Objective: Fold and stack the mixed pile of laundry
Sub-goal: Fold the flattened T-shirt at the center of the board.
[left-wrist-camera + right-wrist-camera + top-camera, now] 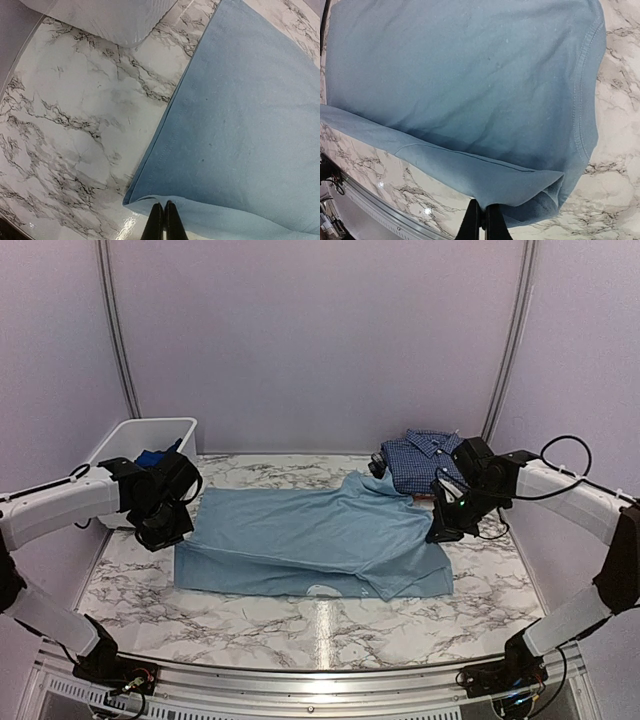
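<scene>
I should go on moving the pinched hem outward with my left gripper until it lies over the smooth layer below, then let go, because the pinched corner lines up with the bottom hem of that layer.
A light blue T-shirt with a white print, from the mixed laundry pile, lies spread across the marble table, its near part doubled over. My left gripper is at the shirt's left edge. In the left wrist view its jaws are shut, pinching the folded hem of the T-shirt. My right gripper is at the shirt's right edge, and its jaws are shut on a bunched fold of the T-shirt. A folded navy small-check button shirt rests at the back right.
A white plastic bin stands at the back left, its corner close to my left gripper. A royal blue garment lies inside it. The table's metal front rail runs along the near edge. Walls enclose the sides and back.
</scene>
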Available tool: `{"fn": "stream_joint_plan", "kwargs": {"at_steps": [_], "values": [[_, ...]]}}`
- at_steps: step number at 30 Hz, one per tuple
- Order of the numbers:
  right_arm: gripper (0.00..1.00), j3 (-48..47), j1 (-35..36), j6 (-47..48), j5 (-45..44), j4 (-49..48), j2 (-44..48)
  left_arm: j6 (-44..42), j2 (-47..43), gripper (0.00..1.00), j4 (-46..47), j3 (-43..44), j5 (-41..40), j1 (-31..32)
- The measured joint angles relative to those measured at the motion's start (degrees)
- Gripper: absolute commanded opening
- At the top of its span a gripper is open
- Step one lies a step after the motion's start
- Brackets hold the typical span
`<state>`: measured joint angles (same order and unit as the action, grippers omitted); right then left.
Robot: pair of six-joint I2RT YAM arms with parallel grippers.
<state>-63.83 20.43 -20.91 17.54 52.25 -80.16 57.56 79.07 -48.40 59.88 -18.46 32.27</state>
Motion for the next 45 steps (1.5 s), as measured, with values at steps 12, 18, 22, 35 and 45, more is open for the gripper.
{"fn": "stream_joint_plan", "kwargs": {"at_steps": [12, 18, 22, 35, 45], "values": [[0.00, -6.0, -0.3, 3.5, 0.2, -2.8, -9.4, -4.3, 7.3, 0.00, 3.2, 2.1, -1.1, -2.4], [0.00, -6.9, -0.5, 4.6, 0.1, -3.7, -12.9, -5.4, 10.1, 0.00, 4.6, 2.2, -1.1, -3.1], [0.00, -7.8, -0.5, 5.0, 0.1, -3.9, -14.7, -6.2, 11.6, 0.00, 5.2, 2.3, -1.1, -3.4], [0.00, -10.3, -0.5, 5.0, 0.5, -4.6, -17.5, -7.6, 12.3, 0.00, 6.3, 2.3, -1.1, -4.9], [0.00, -15.0, -0.5, 6.0, 1.0, -4.6, -20.3, -8.3, 12.9, 0.00, 6.9, 2.3, -1.1, -5.9]]}}
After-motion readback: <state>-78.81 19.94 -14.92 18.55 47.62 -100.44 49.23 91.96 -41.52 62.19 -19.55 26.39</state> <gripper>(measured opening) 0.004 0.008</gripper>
